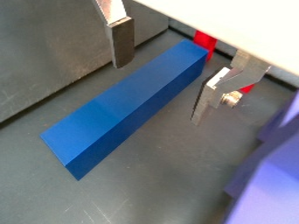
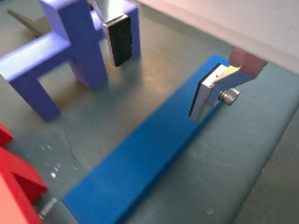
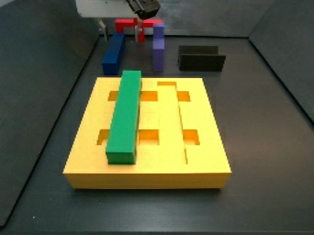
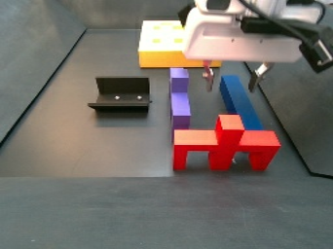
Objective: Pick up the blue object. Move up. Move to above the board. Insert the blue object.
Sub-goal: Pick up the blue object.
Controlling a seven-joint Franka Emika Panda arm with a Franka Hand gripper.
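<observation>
I expect the blue object to stay raised in a similar way when I put it into the empty long groove, because the green bar beside that groove stands high above the board.
The blue object is a long royal-blue bar lying flat on the grey floor; it also shows in a wrist view and in both side views. My gripper is open, with one finger on each side of the bar's far end, not touching it. In a side view the gripper hangs just over the bar. The board is a yellow-orange block with grooves and cut-outs, away from the gripper; it holds a green bar.
A purple-violet piece stands close beside one finger and lies alongside the blue bar. A red piece sits at the bar's end. The black fixture stands apart. Tray walls rise around the floor.
</observation>
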